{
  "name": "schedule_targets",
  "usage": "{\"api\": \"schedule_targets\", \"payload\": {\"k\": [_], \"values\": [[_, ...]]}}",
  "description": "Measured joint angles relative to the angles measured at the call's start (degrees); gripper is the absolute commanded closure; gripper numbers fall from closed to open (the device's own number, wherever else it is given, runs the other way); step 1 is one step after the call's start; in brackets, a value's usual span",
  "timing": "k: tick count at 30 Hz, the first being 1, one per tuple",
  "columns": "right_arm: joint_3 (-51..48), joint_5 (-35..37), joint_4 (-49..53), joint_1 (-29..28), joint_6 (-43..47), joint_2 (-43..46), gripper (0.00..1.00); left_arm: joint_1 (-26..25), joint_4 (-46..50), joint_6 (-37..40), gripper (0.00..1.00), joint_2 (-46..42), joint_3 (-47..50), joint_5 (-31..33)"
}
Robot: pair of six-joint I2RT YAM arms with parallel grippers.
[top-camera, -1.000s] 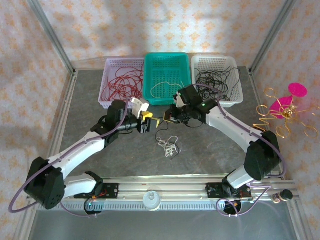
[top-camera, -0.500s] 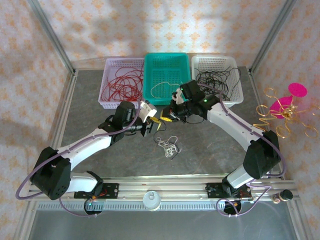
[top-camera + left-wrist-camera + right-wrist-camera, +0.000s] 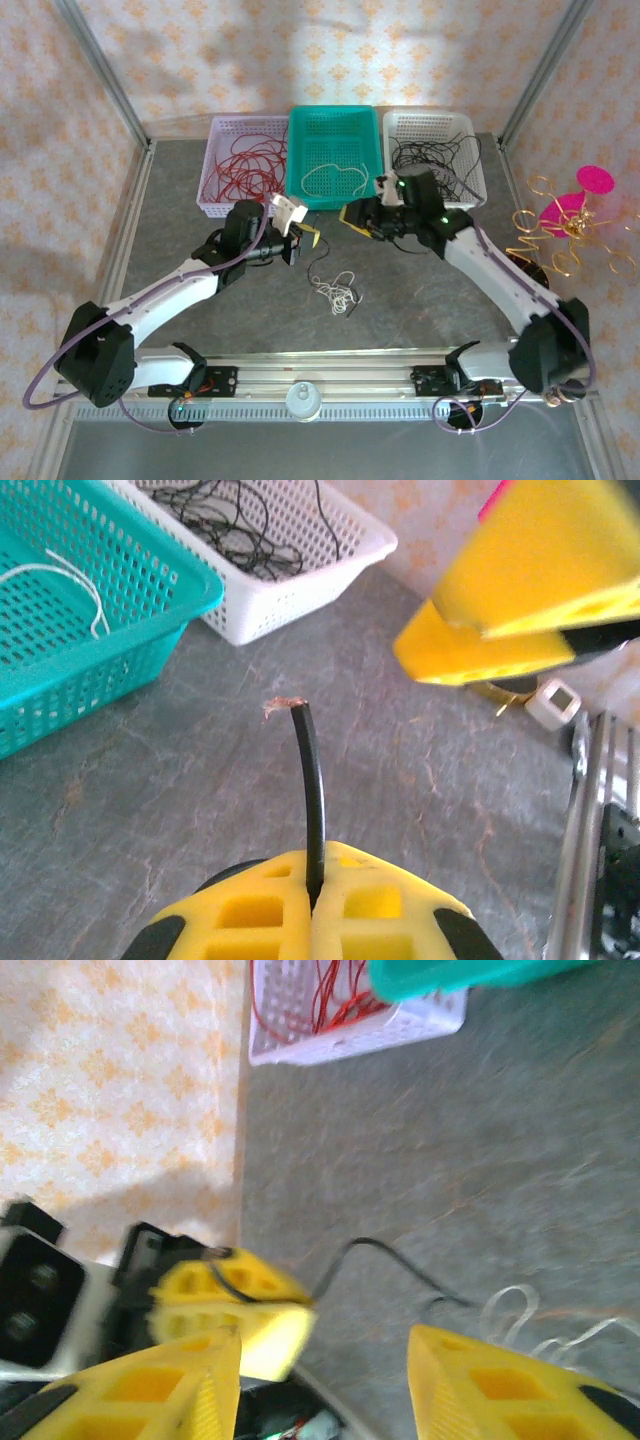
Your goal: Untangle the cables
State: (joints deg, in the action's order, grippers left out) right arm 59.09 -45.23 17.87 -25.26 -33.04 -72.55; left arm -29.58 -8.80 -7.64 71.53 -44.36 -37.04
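The black cable runs into the white clump point(image 3: 327, 286), so my left gripper should lift it free before my right gripper carries it to the black cables' basket point(image 3: 430, 155).
The cables point(image 3: 337, 293) lie mid-table as a small white loopy clump, and a thin black strand point(image 3: 317, 268) rises from it to my left gripper point(image 3: 309, 240). The left wrist view shows that gripper point(image 3: 315, 865) shut on the black cable point(image 3: 312, 780), whose frayed end sticks out past the yellow fingers. My right gripper point(image 3: 352, 213) hovers just to the right, open, with nothing between its fingers. In the right wrist view the right gripper point(image 3: 320, 1380) has its jaws apart, with the black strand point(image 3: 390, 1255) and a white loop point(image 3: 515, 1310) on the table beyond.
Three baskets line the back: a lilac one with red cables point(image 3: 245, 170), a teal one with a white cable point(image 3: 335, 160), and a white one with black cables point(image 3: 435, 160). A gold wire ornament with a pink top point(image 3: 560, 225) stands at the right. A metal rail point(image 3: 320, 375) runs along the near edge.
My left gripper closed on the black cable's end. My right gripper opened, let that cable go and drew back to the right.
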Motion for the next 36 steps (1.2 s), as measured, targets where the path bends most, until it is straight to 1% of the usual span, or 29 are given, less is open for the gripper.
{"api": "schedule_targets", "payload": {"k": [3,5,8,9,11,14,16,20,23,24,27,30,32,34,36], "values": [[-10.62,1.57,-7.67,0.66,4.13,6.82,0.49,0.0,0.04,-3.26,1.0,-0.85,-1.64,0.0],[-18.14,1.49,-15.19,0.11,6.97,9.64,0.43,0.0,0.2,-5.2,1.0,-1.38,-3.39,0.0],[-27.1,1.77,-26.05,-2.56,13.09,11.45,0.4,0.0,1.57,-7.41,1.0,-2.23,-6.84,-0.22],[-28.46,1.86,-28.28,-3.8,15.41,11.45,0.4,0.0,2.19,-7.8,1.0,-2.36,-8.2,-0.44],[-29.35,1.75,-32.85,-6.03,20.33,10.6,0.4,0.0,3.89,-8.48,1.0,-2.4,-11.26,-1.09],[-28.96,1.14,-41.44,-7.17,26.16,7.39,0.4,0.0,6.03,-9.44,1.0,-2.4,-15.19,-1.75],[-28.04,0.48,-45.09,-8.02,29.49,4.07,0.4,0.0,6.49,-10.43,1.0,-2.43,-16.74,-1.97],[-23.91,-1.68,-47.84,-11.21,36.41,-3.82,0.42,0.0,6.58,-12.87,1.0,-2.45,-18.29,-2.19],[-21.18,-2.8,-48.78,-12.48,39.93,-7.82,0.45,0.0,6.95,-14.03,1.0,-2.45,-19.3,-2.14],[-20.9,-2.78,-49.2,-12.55,40.68,-8.37,0.47,0.0,7.04,-14.36,1.0,-2.45,-19.74,-2.12],[-20.83,-1.33,-50.9,-12.59,42.49,-9.14,0.57,0.0,7.74,-14.93,1.0,-2.45,-21.4,-1.99],[-20.85,1.36,-52.09,-12.57,43.63,-9.81,0.8,0.0,8.9,-15.08,1.0,-2.45,-23.41,-1.66],[-20.92,2.86,-52.83,-12.57,43.85,-10.34,0.91,0.0,9.6,-15.08,1.0,-2.43,-25.27,-1.49],[-21.31,4.39,-53.53,-12.59,43.67,-10.51,0.96,0.0,10.01,-15.08,1.0,-2.34,-27.17,-1.46],[-22.01,5.66,-53.96,-12.57,43.36,-10.49,0.98,0.0,10.38,-15.06,1.0,-2.12,-29.35,-1.42]]}}
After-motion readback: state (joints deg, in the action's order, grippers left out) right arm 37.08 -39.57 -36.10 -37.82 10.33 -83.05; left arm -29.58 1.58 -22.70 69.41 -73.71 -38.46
